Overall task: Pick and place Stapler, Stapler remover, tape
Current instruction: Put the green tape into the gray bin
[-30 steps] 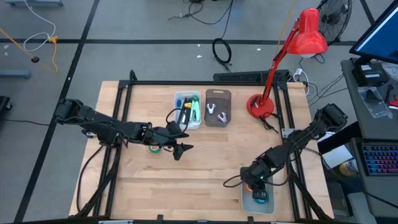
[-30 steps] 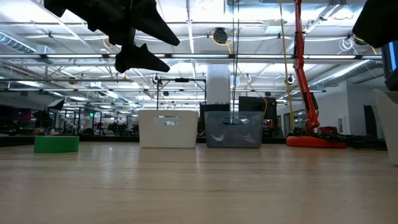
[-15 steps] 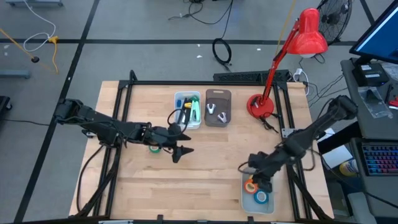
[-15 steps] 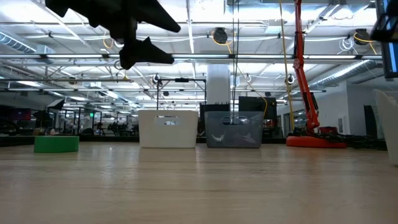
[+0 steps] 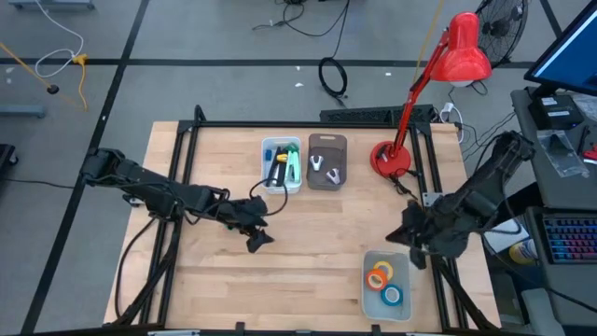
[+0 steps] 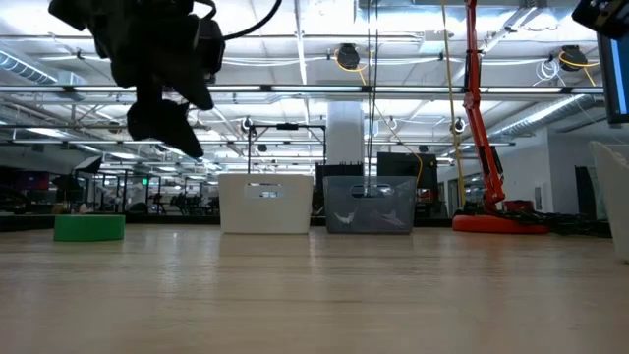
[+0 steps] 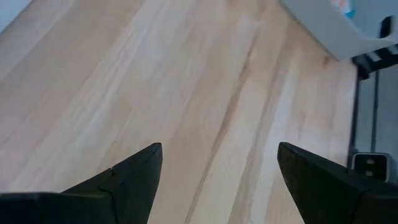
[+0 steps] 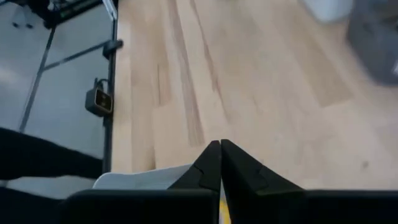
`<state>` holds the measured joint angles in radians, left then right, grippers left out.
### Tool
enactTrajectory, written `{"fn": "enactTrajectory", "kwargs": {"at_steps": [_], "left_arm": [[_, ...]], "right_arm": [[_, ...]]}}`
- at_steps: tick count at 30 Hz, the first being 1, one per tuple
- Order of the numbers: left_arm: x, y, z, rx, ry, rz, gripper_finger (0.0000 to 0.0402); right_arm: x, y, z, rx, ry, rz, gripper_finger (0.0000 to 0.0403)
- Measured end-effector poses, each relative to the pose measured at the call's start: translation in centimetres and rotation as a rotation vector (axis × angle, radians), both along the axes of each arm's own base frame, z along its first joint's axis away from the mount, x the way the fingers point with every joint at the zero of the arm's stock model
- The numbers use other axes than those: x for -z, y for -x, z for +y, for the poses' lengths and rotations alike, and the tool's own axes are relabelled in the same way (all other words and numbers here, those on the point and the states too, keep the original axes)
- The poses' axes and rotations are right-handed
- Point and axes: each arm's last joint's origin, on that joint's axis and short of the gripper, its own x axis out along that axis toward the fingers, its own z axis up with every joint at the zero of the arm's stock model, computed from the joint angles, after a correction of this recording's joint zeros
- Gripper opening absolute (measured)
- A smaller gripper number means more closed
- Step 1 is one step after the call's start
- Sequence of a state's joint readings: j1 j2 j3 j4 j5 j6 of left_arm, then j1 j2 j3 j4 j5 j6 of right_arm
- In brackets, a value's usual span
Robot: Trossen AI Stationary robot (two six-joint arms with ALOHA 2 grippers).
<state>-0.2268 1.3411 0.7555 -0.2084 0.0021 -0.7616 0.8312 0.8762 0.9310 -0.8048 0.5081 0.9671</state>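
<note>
My left gripper is open above empty wood (image 7: 217, 112), and the green tape roll (image 6: 88, 227) is behind it under my arm, so I should move back and go down onto the roll.
A green tape roll (image 6: 88, 227) lies flat on the table, far left in the low view; in the high view my left arm covers it. My left gripper (image 5: 256, 238) (image 7: 219, 146) hangs open over bare wood at mid table, fingers pointing down (image 6: 167, 123). Yellow, orange and blue tape rolls (image 5: 384, 285) lie in a clear tray (image 5: 366, 299) by the near right corner. My right gripper (image 5: 414, 247) (image 8: 219, 144) is shut and empty, above the tray's far right corner. Green, black and yellow tools sit in a white bin (image 5: 282, 164), and the staple removers (image 5: 325, 168) in a grey bin (image 5: 326, 161).
A red desk lamp (image 5: 392, 159) stands on the far right of the table, its arm reaching up over the edge. The two bins stand side by side at the far middle (image 6: 265, 204) (image 6: 370, 204). Bare wood (image 5: 308, 243) lies between the two grippers.
My right gripper rose out of the tray and drew back toward the table's right and far edges, leaving the orange roll lying in the tray. My left gripper moved a little toward the near edge and tipped from pointing sideways to pointing down.
</note>
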Motion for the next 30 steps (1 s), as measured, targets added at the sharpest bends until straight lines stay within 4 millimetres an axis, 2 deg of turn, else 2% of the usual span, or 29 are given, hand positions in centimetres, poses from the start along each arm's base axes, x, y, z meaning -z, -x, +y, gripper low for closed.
{"fn": "enactTrajectory", "kwargs": {"at_steps": [9, 18, 24, 30], "left_arm": [[0.3, 0.3, 0.2, -0.022, 0.003, 0.050, 0.0324], [-0.4, -0.3, 0.0, -0.021, 0.024, -0.047, 0.0324], [-0.8, -0.7, -0.1, -0.023, 0.042, -0.106, 0.0324], [-1.3, -1.1, -0.2, -0.023, 0.057, -0.168, 0.0324]], "right_arm": [[-1.9, 3.0, -3.1, -0.091, 0.093, -0.141, 0.0001], [-3.9, 5.0, -5.8, -0.187, 0.155, -0.361, 0.0001], [-3.9, 6.6, -7.5, -0.221, 0.157, -0.411, 0.0000], [-1.9, 7.5, -8.4, -0.210, 0.082, -0.471, 0.0000]]}}
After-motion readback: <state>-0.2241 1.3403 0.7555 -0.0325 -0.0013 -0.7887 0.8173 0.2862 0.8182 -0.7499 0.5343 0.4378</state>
